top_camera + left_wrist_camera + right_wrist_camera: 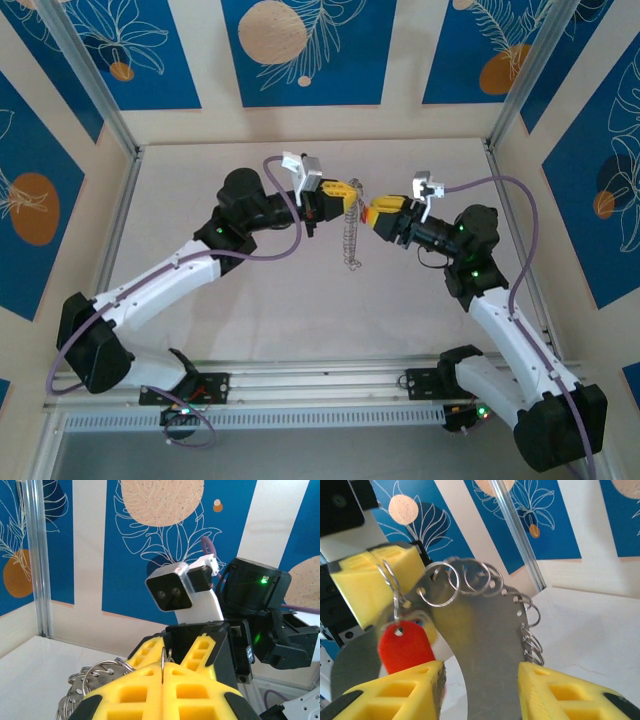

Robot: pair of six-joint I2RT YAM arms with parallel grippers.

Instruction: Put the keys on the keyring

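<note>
My right gripper's fingers are on both sides of the hoop's band point(482, 652) and the red key hangs beside them, so next I move back and line the fingers up with the key's ring point(396, 605).
The keyring point(482, 630) is a flat grey hoop with holes along its outer edge that carry small wire rings. In the top view the keyring point(350, 238) hangs over the table's middle from my left gripper point(343, 190). The left gripper point(162, 674) is shut on a thin wire ring. From that ring a red key point(404, 647) dangles beside the hoop. My right gripper point(480, 692) faces it, open, its yellow fingers point(555, 692) either side of the hoop's band without pinching it. The right gripper point(373, 214) sits just right of the hoop.
Both arms meet over the middle of the pale table point(200, 170). Aluminium posts point(95, 85) and blue patterned walls point(300, 50) enclose it. Purple cables point(515, 200) loop off each wrist. A rail point(320, 380) runs along the near edge.
</note>
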